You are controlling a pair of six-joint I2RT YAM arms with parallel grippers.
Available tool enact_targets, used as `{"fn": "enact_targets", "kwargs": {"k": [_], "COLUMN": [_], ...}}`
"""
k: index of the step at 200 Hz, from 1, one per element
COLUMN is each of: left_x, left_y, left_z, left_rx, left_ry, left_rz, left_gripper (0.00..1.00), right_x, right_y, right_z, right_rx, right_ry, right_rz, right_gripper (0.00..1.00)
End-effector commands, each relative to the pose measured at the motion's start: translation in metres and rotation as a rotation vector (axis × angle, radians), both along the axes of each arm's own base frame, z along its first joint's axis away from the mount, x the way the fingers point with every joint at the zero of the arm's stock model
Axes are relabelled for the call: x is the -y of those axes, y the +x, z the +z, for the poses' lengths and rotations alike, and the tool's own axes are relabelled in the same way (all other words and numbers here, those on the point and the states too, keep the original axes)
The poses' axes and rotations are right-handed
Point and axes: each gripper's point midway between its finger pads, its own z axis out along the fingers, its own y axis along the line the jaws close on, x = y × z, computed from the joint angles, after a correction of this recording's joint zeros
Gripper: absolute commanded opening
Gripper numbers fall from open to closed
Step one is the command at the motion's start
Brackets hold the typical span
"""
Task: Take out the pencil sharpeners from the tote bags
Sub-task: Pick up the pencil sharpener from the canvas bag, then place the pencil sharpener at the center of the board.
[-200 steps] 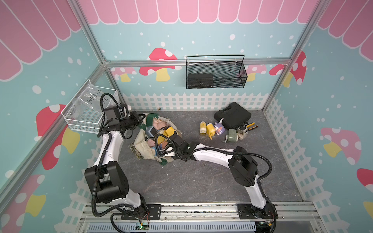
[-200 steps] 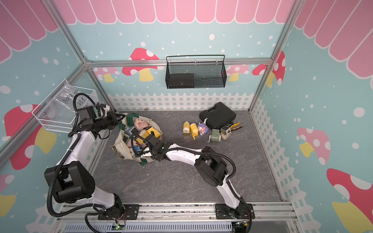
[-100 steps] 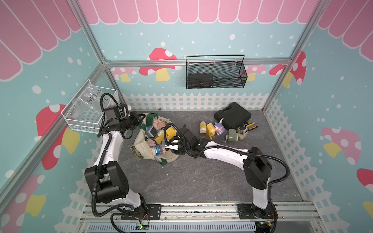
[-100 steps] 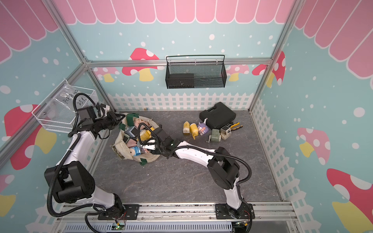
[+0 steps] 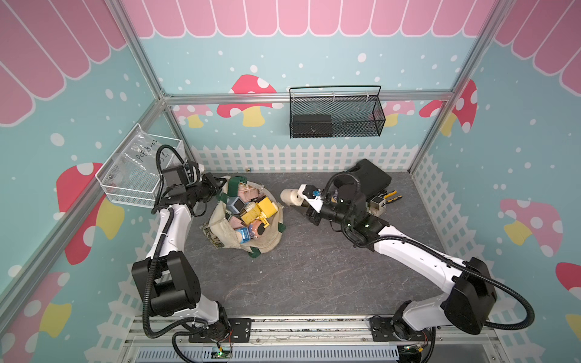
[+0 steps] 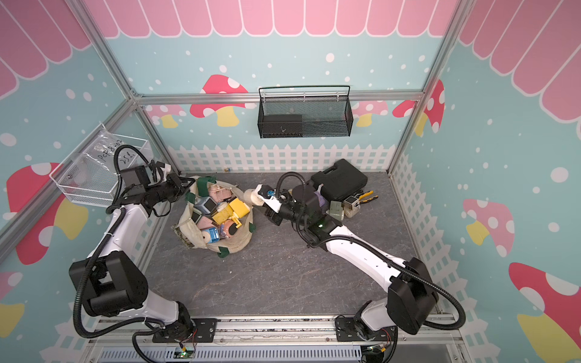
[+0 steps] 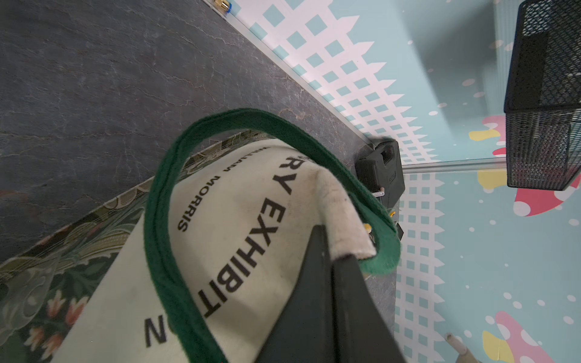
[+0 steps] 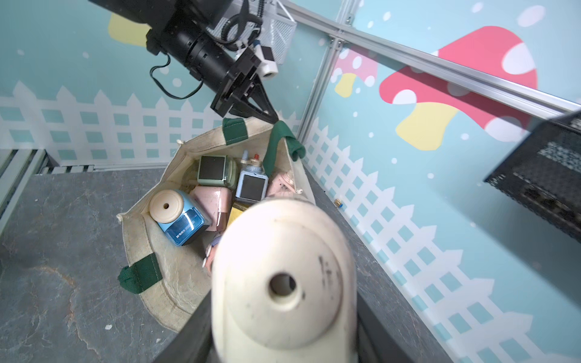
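Note:
The beige sharpener [image 5: 290, 196] is clear of the tote bag's rim, so the robot's right gripper should keep bringing it down until it stands on the open grey floor [image 5: 297, 219].
The cream tote bag [image 5: 267, 243] [image 6: 240, 242] lies open on the grey floor, with several pencil sharpeners inside. Among them are a yellow one [image 5: 268, 206], a blue one [image 8: 184, 224] and a sage green one [image 8: 217, 171]. My left gripper [image 5: 220, 189] [image 7: 331, 251] is shut on the bag's cream rim [image 7: 338, 213] beside the green strap [image 7: 163, 251], holding the mouth up. My right gripper [image 5: 298, 201] [image 8: 283, 330] is shut on a beige sharpener [image 5: 290, 197] [image 6: 252, 196] [image 8: 283, 276], held in the air right of the bag.
A black plastic case [image 5: 369, 179] lies at the back right with yellow-and-black pliers [image 5: 390, 196] beside it. Other sharpeners [image 6: 335, 209] sit on the floor there. A black mesh basket [image 5: 336, 116] hangs on the back wall, and a white wire basket [image 5: 135, 173] on the left wall.
My right gripper has come up out of the bag and moved right with the beige sharpener in it. The left arm has stayed put on the bag's rim.

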Motion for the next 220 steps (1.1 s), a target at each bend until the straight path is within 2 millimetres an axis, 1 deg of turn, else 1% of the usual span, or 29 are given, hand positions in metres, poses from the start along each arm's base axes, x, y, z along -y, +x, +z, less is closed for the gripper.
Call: {"fn": "enact_targets", "kwargs": {"k": [1,15,29,47,73,94,136,152,170,203,211,212,214,220], "left_x": [-0.005,-0.005,-0.005,-0.005,-0.006,-0.005,-0.004,-0.005,-0.005,-0.005,-0.005,-0.005,-0.005,-0.005], "left_y": [-0.001,-0.001,-0.001,0.000,-0.001,-0.001,-0.001,-0.001,-0.001,-0.001,-0.001,-0.001,-0.001,-0.001], "left_z": [0.009,0.009,0.009,0.008,0.008,0.008,0.009,0.009,0.009,0.009,0.009,0.009,0.010,0.009], "left_rx": [0.028,0.028,0.027,0.027,0.026,0.027,0.027,0.027,0.027,0.029,0.030,0.029,0.031,0.030], "left_ry": [-0.008,-0.007,-0.007,-0.007,-0.007,-0.007,-0.009,-0.009,-0.008,-0.008,-0.006,-0.006,-0.006,-0.005], "left_rz": [0.012,0.013,0.013,0.012,0.013,0.011,0.008,0.009,0.010,0.010,0.009,0.010,0.009,0.012], "left_gripper": [0.00,0.00,0.00,0.00,0.00,0.00,0.00,0.00,0.00,0.00,0.00,0.00,0.00,0.00], "right_x": [0.023,0.042,0.055,0.060,0.060,0.052,0.038,0.026,0.013,0.001,0.001,0.001,0.001,0.000], "right_y": [0.000,0.007,0.014,0.026,0.042,0.055,0.084,0.093,0.102,0.127,0.133,0.135,0.137,0.141], "right_z": [0.009,0.003,-0.008,-0.026,-0.050,-0.071,-0.105,-0.119,-0.127,-0.148,-0.146,-0.154,-0.161,-0.167], "right_rx": [-0.036,-0.061,-0.099,-0.164,-0.249,-0.312,-0.421,-0.432,-0.433,-0.439,-0.425,-0.434,-0.441,-0.444], "right_ry": [0.109,0.140,0.173,0.181,0.235,0.274,0.306,0.277,0.260,0.224,0.216,0.205,0.194,0.184], "right_rz": [-0.032,-0.089,-0.136,-0.194,-0.255,-0.267,-0.324,-0.312,-0.294,-0.338,-0.370,-0.376,-0.387,-0.405], "right_gripper": [0.30,0.30,0.28,0.28,0.28,0.27,0.26,0.25,0.25,0.25,0.25,0.25,0.25,0.26]}}
